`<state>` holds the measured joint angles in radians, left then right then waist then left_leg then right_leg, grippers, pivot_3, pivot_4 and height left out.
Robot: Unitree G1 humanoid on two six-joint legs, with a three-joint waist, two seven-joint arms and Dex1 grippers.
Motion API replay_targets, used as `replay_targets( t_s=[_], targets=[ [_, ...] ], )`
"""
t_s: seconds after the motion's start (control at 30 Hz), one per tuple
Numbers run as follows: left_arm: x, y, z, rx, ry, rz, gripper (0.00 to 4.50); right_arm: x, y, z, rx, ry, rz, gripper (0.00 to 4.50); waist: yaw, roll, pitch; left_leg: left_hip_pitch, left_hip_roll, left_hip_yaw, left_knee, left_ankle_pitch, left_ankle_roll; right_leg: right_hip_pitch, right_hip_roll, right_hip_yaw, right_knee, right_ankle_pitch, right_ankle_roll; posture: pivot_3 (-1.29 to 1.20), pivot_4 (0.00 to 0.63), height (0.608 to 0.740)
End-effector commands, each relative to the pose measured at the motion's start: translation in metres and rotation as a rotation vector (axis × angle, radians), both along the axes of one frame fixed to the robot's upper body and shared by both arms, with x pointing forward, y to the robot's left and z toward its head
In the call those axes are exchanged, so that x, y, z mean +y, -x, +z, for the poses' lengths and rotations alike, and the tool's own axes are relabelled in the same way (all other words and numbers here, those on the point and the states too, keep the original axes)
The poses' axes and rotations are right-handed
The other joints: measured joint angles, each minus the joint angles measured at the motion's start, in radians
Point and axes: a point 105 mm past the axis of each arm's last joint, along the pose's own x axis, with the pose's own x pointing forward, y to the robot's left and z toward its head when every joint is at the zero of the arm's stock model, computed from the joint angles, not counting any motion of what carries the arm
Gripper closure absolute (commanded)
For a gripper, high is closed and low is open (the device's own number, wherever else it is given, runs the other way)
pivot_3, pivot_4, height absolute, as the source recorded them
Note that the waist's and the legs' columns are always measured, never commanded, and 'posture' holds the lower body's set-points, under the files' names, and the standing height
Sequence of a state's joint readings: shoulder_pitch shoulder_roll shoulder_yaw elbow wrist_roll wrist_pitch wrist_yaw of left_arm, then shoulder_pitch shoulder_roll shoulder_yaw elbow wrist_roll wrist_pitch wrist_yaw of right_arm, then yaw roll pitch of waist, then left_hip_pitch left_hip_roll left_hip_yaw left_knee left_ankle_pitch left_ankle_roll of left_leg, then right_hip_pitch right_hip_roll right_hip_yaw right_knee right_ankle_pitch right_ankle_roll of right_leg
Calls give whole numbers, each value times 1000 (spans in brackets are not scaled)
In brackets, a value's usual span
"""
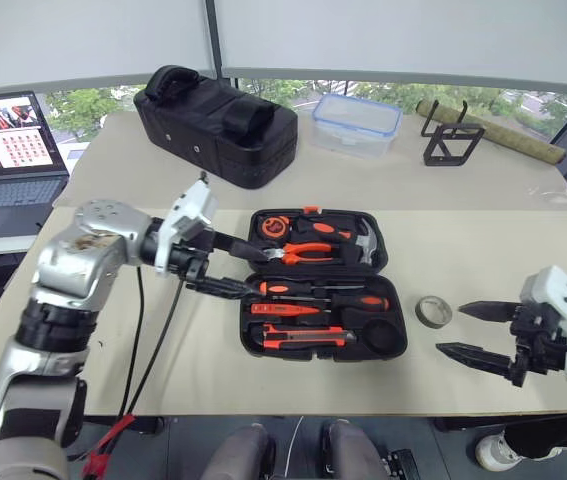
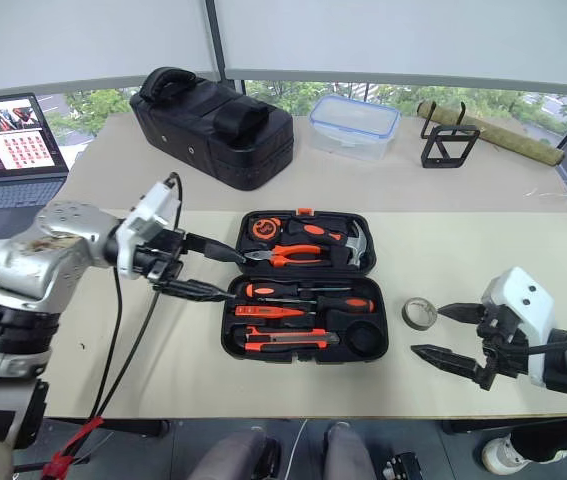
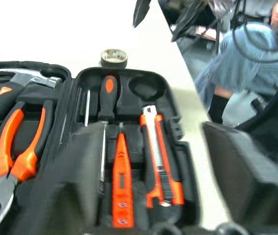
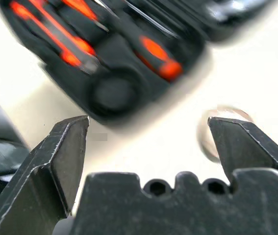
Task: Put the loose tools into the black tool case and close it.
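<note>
The tape roll (image 1: 433, 312) is on the other side of the case from my left gripper, so next my right gripper puts the tape roll into the case's empty round hollow (image 1: 381, 336) before the case closes.
The black tool case (image 1: 247, 340) lies open in the middle of the table. Its near half holds a black-and-orange screwdriver (image 1: 338, 300), an orange tester screwdriver (image 1: 288, 310) and a utility knife (image 1: 303, 338); its round recess (image 1: 383, 335) is empty. The far half holds pliers, a hammer and a tape measure. A grey tape roll (image 1: 434, 311) sits on the table just right of the case. My left gripper (image 1: 260, 270) hovers open over the case's left edge, holding nothing. My right gripper (image 1: 451, 329) is open beside the tape roll, pointing at it.
A bulky black padded bag (image 1: 213, 125), a clear box with a blue lid (image 1: 356, 123), a black wire stand (image 1: 451, 140) and a rolled mat (image 1: 493, 130) stand along the back. A laptop (image 1: 8, 150) is far left. A person's legs (image 3: 241, 58) show below the table's near edge.
</note>
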<state>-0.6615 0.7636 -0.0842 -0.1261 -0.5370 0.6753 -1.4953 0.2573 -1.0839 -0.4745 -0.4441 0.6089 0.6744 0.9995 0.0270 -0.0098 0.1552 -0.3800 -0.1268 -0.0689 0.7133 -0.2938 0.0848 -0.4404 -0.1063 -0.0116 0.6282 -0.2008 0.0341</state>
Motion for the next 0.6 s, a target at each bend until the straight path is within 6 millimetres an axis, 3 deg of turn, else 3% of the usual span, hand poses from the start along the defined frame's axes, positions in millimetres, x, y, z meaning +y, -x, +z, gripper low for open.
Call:
replay_targets(
  t_s=[0.03,0.17,0.4,0.5,0.6],
  targets=[
    [-2,14,7,-25,16,-6,58,-5,-9,-5,-19,43,22,0,2,0,0,0,0,0,0,0,0,0,0,0,0,0,0,0,150,722],
    [-3,23,-4,-78,-19,7,58,-1,-23,-14,-17,45,42,0,-5,0,0,0,0,0,0,0,0,0,-1,1,-1,0,0,0,150,722],
    [-7,28,-4,-106,-14,31,58,6,-41,-37,7,98,82,0,-4,0,0,0,0,0,-1,0,-1,0,-1,0,-1,0,-1,0,150,722],
    [-8,29,-7,-126,-38,24,0,6,-48,-50,19,133,89,604,-6,0,0,0,0,0,-1,0,-1,0,-1,0,-1,0,-1,0,150,722],
    [-8,28,-9,-132,-44,27,0,9,-51,-48,6,126,103,1666,-7,0,0,0,0,0,-1,0,-1,-1,-1,0,-1,0,-1,0,150,722]
  ],
)
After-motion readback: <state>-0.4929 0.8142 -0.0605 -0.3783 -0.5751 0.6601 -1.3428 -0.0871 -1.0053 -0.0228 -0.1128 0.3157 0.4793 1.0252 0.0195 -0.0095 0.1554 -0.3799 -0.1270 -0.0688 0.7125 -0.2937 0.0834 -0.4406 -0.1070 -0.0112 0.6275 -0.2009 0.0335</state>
